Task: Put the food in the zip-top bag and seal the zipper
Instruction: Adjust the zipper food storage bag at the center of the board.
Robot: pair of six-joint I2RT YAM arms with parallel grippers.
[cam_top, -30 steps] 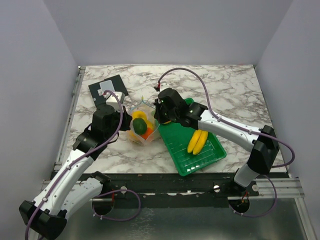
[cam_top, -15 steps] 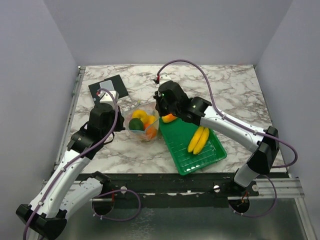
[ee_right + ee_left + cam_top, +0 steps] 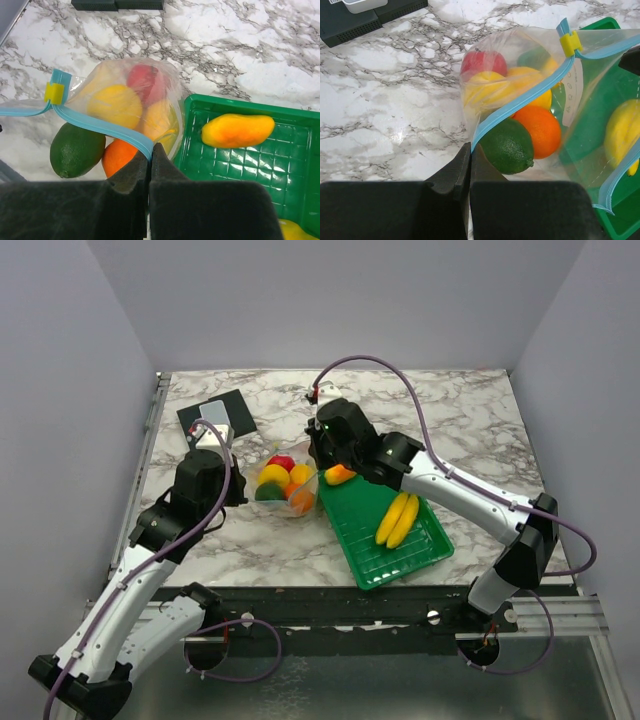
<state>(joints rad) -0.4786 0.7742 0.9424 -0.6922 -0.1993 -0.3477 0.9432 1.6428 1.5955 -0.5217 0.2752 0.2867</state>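
Observation:
The avocado (image 3: 269, 492) and orange crowd the bag's stretched opening, so next I swing my left gripper back toward my right gripper to settle them before adding the mango.
The clear zip-top bag (image 3: 285, 485) lies on the marble between my two grippers. It holds a red apple (image 3: 482, 62), a green avocado (image 3: 506, 145), an orange (image 3: 537, 130) and yellow pieces. Its light blue zipper (image 3: 520, 100) runs open across the mouth, with a yellow slider (image 3: 570, 43) at one end. My left gripper (image 3: 470, 147) is shut on the zipper strip's left end. My right gripper (image 3: 151, 147) pinches the zipper (image 3: 100, 127) at its other end. A bunch of bananas (image 3: 397, 520) and a yellow-orange mango (image 3: 237, 130) lie outside the bag in the tray.
The green slatted tray (image 3: 400, 555) sits right of the bag, angled toward the near edge. A black pad with a white box (image 3: 213, 417) lies at the far left. Grey walls enclose the table on three sides.
My right gripper has carried its end of the bag's mouth higher, and my left gripper has drawn the other end a little to the left. The bag has settled flatter, the red apple now shows, and more of the mango has come into sight.

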